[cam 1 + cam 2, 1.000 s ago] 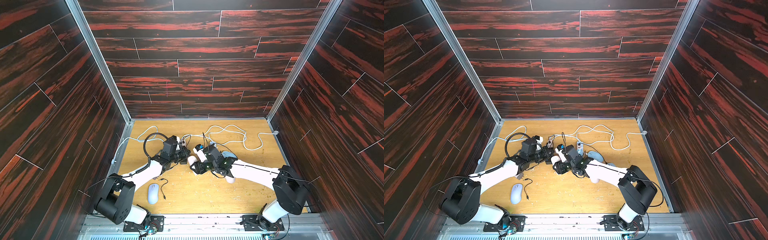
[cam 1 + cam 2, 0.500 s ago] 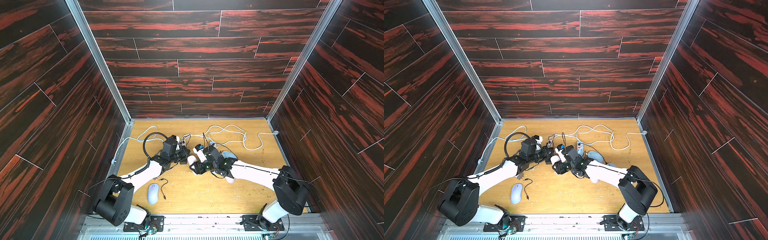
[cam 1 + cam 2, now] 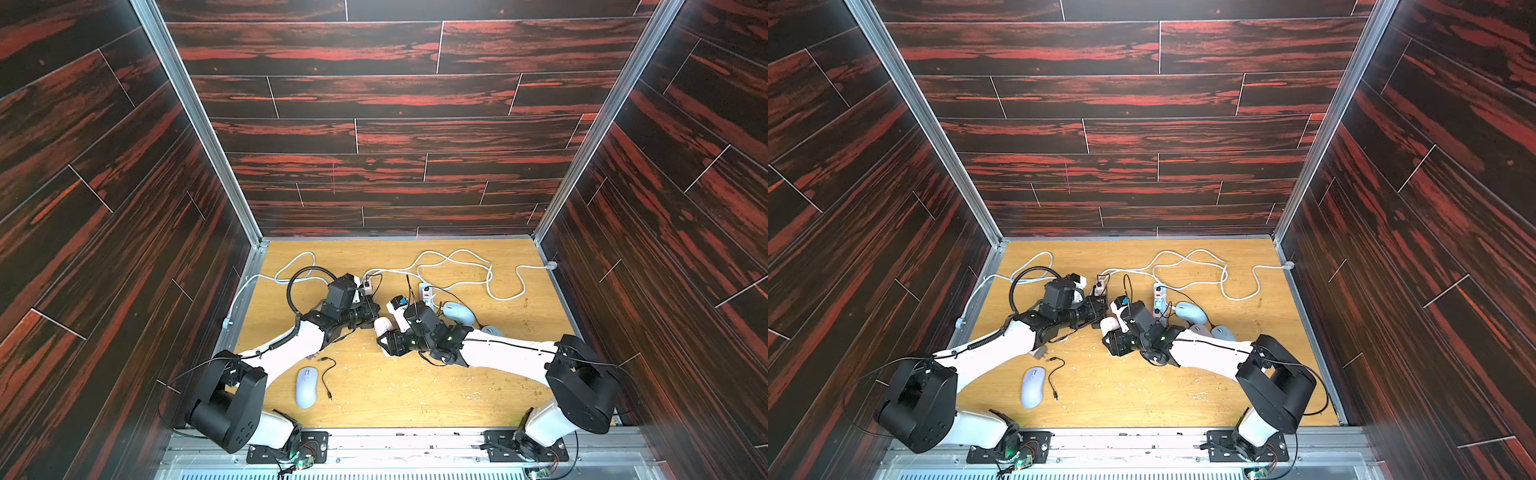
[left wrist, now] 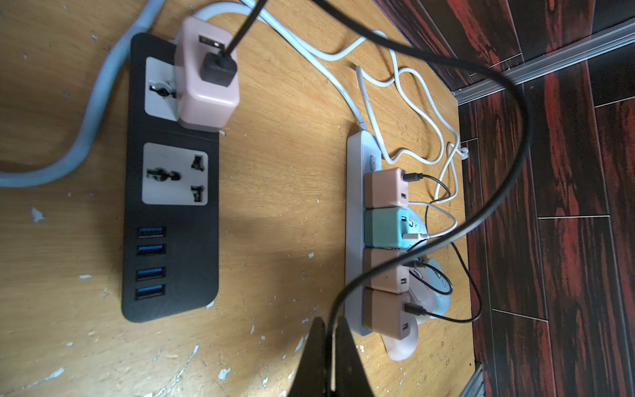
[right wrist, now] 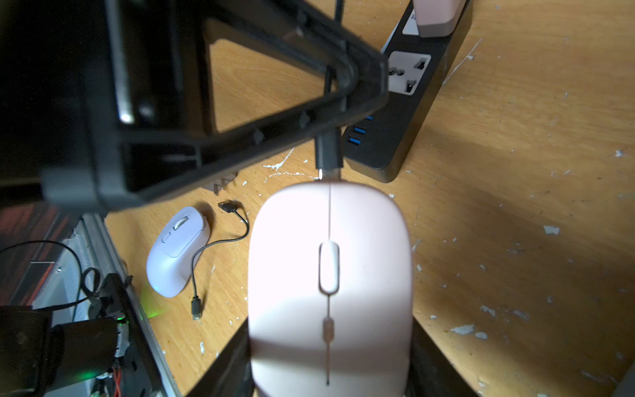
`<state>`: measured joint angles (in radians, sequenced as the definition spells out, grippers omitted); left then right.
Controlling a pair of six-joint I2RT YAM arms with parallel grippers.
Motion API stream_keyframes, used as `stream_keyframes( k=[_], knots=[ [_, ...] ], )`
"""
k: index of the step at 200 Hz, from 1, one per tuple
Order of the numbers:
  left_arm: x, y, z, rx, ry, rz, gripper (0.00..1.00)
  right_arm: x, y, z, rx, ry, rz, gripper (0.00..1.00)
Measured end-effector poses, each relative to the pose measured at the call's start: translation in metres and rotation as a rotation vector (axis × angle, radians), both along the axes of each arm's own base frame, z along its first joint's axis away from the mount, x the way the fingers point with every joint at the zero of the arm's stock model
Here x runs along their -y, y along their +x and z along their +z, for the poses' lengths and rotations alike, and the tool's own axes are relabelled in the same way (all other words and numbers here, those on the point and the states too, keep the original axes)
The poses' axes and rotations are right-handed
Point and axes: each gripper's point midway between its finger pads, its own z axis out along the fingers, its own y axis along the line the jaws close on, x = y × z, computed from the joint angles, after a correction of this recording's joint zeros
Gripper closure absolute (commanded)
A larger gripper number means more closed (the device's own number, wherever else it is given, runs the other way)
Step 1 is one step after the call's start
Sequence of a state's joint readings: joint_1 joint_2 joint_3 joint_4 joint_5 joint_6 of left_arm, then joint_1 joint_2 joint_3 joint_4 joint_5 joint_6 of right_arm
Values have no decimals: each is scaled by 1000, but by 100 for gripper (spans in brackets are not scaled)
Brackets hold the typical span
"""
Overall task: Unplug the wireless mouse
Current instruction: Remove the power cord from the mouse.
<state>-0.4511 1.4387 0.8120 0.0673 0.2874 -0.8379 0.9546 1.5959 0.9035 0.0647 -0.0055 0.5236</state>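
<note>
Next, my right gripper pulls the pink mouse back toward the lavender mouse (image 3: 306, 387), because the plug in my left gripper still touches the pink mouse's front edge (image 5: 329, 182).
My right gripper (image 5: 330, 361) is shut on the sides of a pale pink wireless mouse (image 5: 330, 275), held just above the wooden floor. A black cable plug (image 5: 329, 154) meets the mouse's front edge, with a sliver of its metal tip showing. My left gripper (image 4: 331, 326) is shut on the black cable (image 4: 515, 137) just behind that plug. The cable loops back to a pink charger (image 4: 206, 86) on the black power strip (image 4: 171, 213). In both top views the two grippers meet mid-floor beside the pink mouse (image 3: 382, 325) (image 3: 1108, 324).
A lavender mouse (image 3: 306, 386) and a loose black cable (image 3: 326, 374) lie near the front left. A white power strip (image 4: 354, 206) carries several chargers, with other mice (image 3: 457, 312) beside it. White cords (image 3: 457, 266) sprawl across the back.
</note>
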Motion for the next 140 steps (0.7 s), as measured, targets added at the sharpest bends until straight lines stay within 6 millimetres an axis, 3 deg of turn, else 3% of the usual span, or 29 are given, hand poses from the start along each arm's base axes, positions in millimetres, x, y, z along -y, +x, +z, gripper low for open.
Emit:
stream_keyframes(
  k=[40, 82, 140],
  knots=[
    [1, -2, 1, -13, -6, -14, 100, 1, -8, -1, -7, 1, -11, 100],
    [-19, 30, 33, 92, -32, 74, 100, 21, -46, -38, -95, -169, 45, 100],
    [-18, 31, 40, 111, -37, 68, 100, 27, -40, -28, -110, -169, -36, 100]
  ],
)
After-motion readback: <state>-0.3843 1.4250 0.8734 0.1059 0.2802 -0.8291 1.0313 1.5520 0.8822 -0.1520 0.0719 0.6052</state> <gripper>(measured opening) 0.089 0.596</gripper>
